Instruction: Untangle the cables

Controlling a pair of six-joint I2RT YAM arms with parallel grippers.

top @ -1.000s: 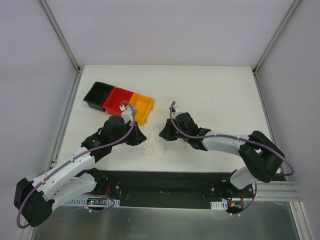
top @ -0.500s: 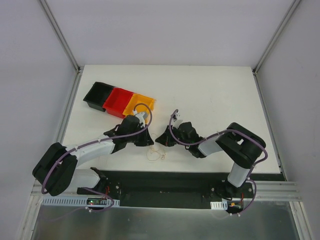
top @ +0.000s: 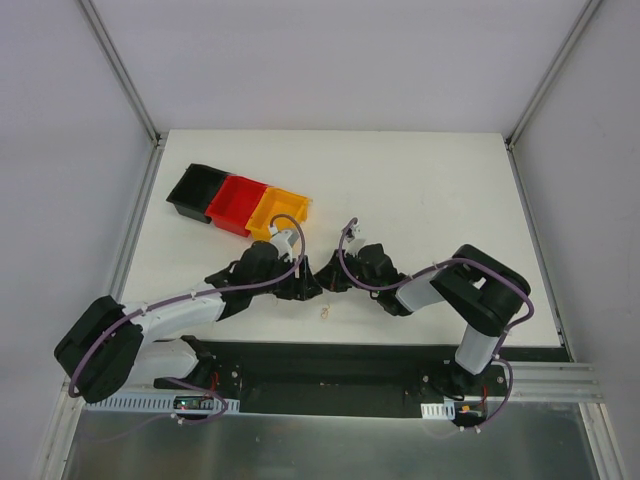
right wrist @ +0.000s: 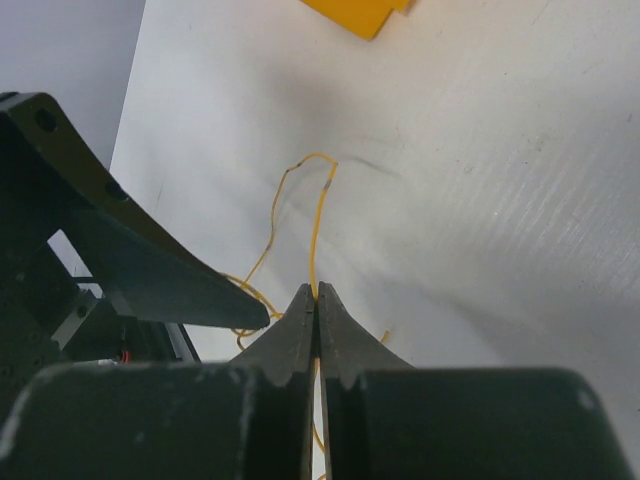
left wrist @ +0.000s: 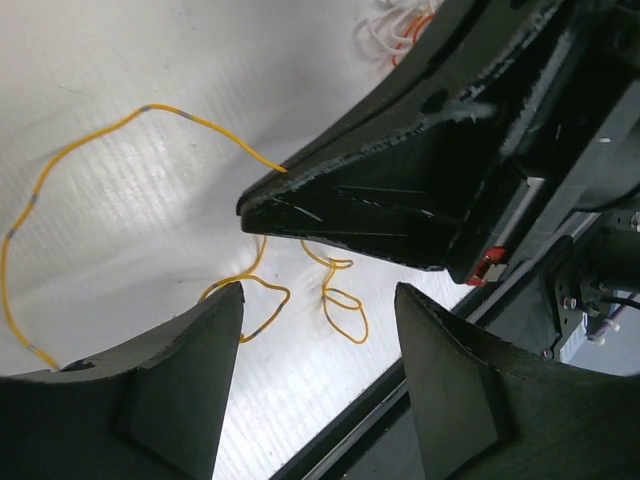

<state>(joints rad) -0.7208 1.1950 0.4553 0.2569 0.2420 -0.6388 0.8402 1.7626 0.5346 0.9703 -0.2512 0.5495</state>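
I should first pick up the strands (left wrist: 329,267) under my right gripper's fingers with my left gripper, because the yellow bin (top: 280,212) is on my left gripper's side and my right gripper is holding the yellow cable.
The cables are thin yellow-orange wire (left wrist: 150,107) lying in loose loops on the white table, with a small whitish and orange bunch (left wrist: 395,25) further off. My right gripper (right wrist: 317,292) is shut on one strand of the wire (right wrist: 318,220), which runs up and away from its tips. My left gripper (left wrist: 320,295) stands open just over the loops, with nothing between its fingers. In the top view the left gripper (top: 308,288) and the right gripper (top: 325,281) nearly touch tip to tip, and only a small bit of wire (top: 323,313) shows below them.
Three small bins stand in a row at the back left: black (top: 192,190), red (top: 235,203) and yellow (top: 278,210). The table's near edge and the black base rail (top: 330,365) lie close below the grippers.
My left arm has swung right until its gripper meets the right gripper, and its jaws have opened. The right gripper stayed shut on the wire and barely moved in the last half second.
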